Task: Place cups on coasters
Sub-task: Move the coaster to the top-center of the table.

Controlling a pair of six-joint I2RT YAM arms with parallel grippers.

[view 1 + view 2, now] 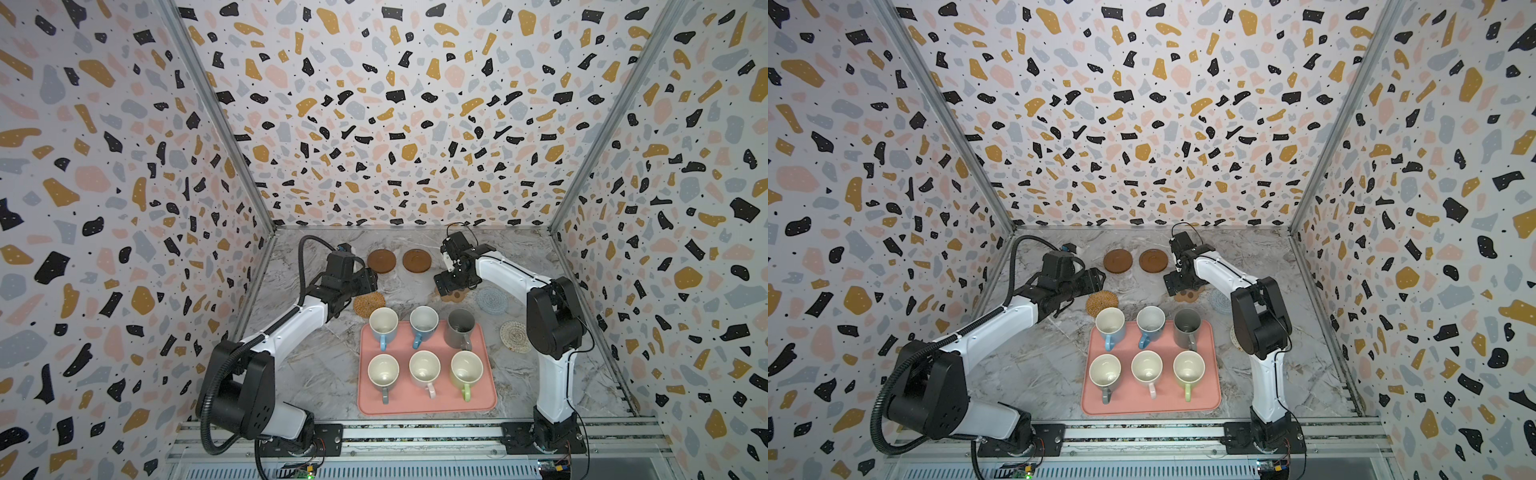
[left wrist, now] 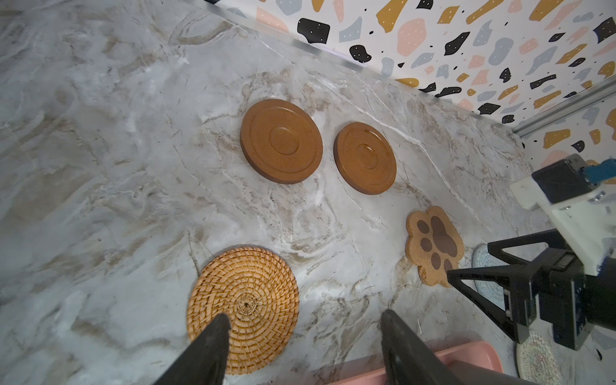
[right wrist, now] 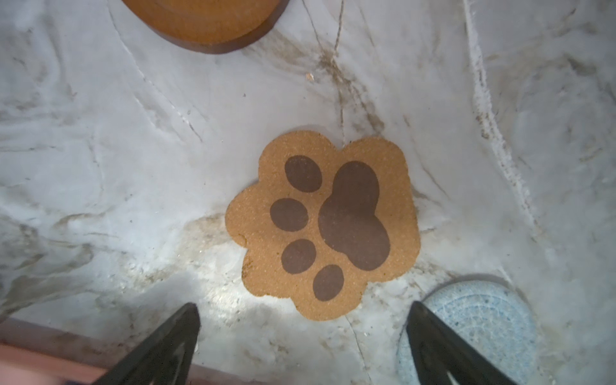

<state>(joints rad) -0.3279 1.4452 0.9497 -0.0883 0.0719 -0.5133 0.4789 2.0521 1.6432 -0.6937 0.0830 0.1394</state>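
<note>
The grey-blue coaster (image 1: 492,301) is next to the paw coaster and outside the row of wooden discs, so the robot's right gripper should move it beside the discs (image 2: 437,173) before placing cups.
Several handled cups stand upright in two rows on the pink tray (image 1: 488,401): two light blue (image 1: 383,324) (image 1: 424,322), a taller dark grey one (image 1: 460,326), a grey one (image 1: 383,370), a pink one (image 1: 424,368) and a light green one (image 1: 466,368). All coasters lie bare: two wooden discs (image 1: 381,260) (image 1: 417,260), a rattan round (image 2: 243,300), a paw shape (image 3: 326,226), a grey-blue woven round (image 1: 492,299) and a whitish round (image 1: 514,336). My left gripper (image 2: 305,318) hangs open above the rattan coaster, empty. My right gripper (image 3: 305,307) is open over the paw coaster, empty.
Terrazzo-patterned walls close in the marble table (image 1: 316,374) at the back and both sides. A metal rail (image 1: 415,432) with both arm bases runs along the front edge. The right arm's elbow (image 1: 552,324) stands beside the whitish coaster.
</note>
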